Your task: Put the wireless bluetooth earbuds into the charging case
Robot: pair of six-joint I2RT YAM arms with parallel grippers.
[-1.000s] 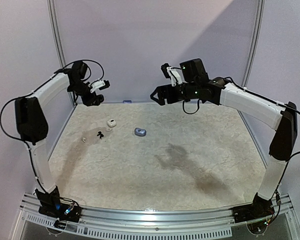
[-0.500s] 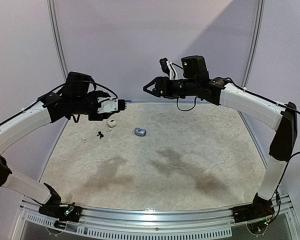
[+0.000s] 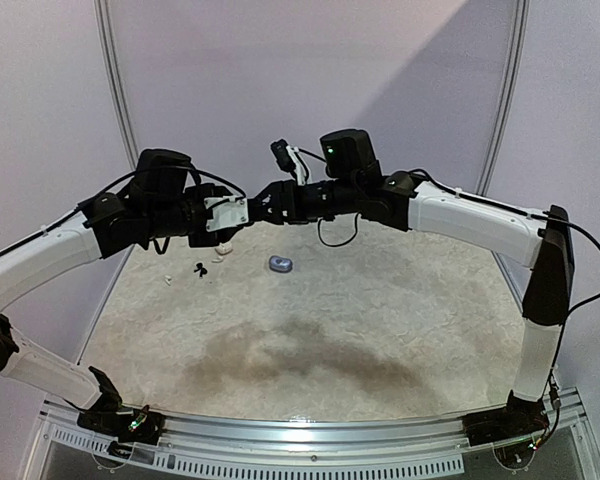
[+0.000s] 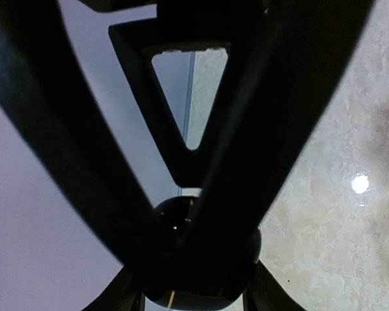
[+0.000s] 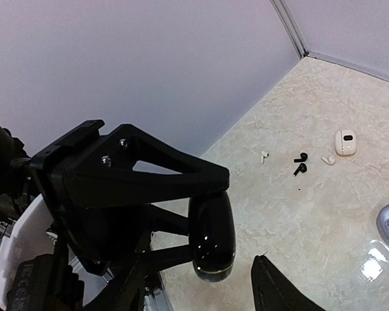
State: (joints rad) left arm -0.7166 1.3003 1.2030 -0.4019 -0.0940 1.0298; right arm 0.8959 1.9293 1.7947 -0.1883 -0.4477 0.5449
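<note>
The robot's left gripper is pinching across the seam of the charging case (image 4: 172, 298), so the right gripper should hold the case (image 5: 212, 240) while the left gripper turns and grips one half.
My left gripper (image 3: 248, 212) is shut on a glossy black charging case (image 5: 212, 240), held in the air over the back of the table. The same case (image 4: 179, 219) fills the bottom of the left wrist view. My right gripper (image 3: 266, 204) meets it from the right and stands open. Its two visible fingers are on either side of the case. On the table lie two black earbuds (image 5: 301, 162) and two white earbuds (image 5: 264, 156), all also seen from above.
A white case (image 5: 345, 142) stands next to the loose buds, and a blue-grey case (image 3: 280, 263) lies a little to their right. Walls close the table's back and sides, and both arms stretch across its far half.
Both arms have swung toward each other and now meet at the back centre. The left one brought the black case along. The right jaws have narrowed.
</note>
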